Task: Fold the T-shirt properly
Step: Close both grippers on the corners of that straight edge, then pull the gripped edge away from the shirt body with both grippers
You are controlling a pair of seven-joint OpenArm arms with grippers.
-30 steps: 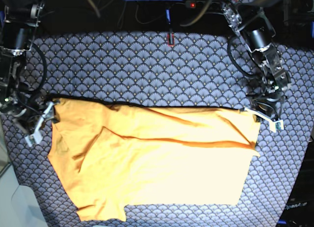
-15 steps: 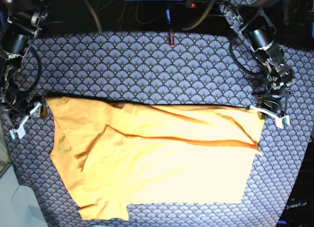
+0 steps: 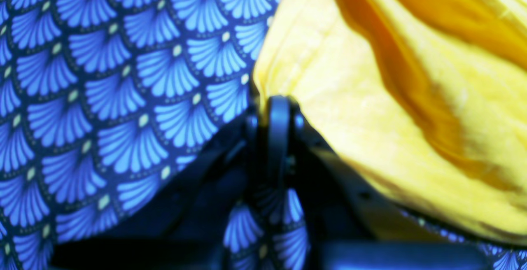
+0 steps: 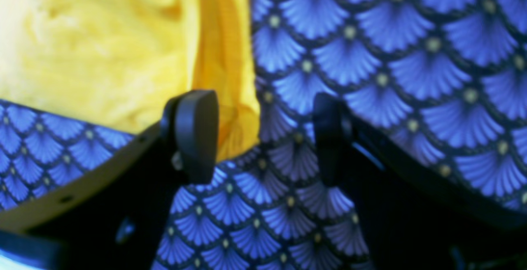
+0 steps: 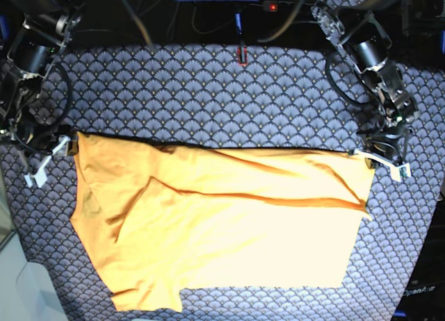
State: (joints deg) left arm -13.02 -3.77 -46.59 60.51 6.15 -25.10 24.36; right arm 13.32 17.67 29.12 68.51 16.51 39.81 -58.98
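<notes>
My right gripper should move inward and close on the fabric (image 4: 173,82) next to the T-shirt's loose corner (image 4: 240,132), because its open fingers reach too far past that corner.
The orange-yellow T-shirt (image 5: 229,224) lies spread on the navy fan-pattern cloth (image 5: 208,99), with diagonal creases and a sleeve at the bottom left. My left gripper (image 5: 370,160), on the base view's right, is at the shirt's upper right corner. In the left wrist view its jaws (image 3: 278,113) are closed on the shirt's edge (image 3: 370,97). My right gripper (image 5: 64,147), on the base view's left, is at the upper left corner. In the right wrist view it (image 4: 261,134) is open, with the shirt's edge (image 4: 103,47) lying loose beside one finger (image 4: 193,134).
A small red object (image 5: 241,55) lies at the cloth's back edge. Behind it are cables and a black box with a red light (image 5: 271,6). The cloth ends at the lower left corner (image 5: 17,279), where a pale surface shows.
The right gripper pulled the shirt's upper left corner outward, then came back in a little and now stands open. The left gripper shifted slightly outward, then stayed.
</notes>
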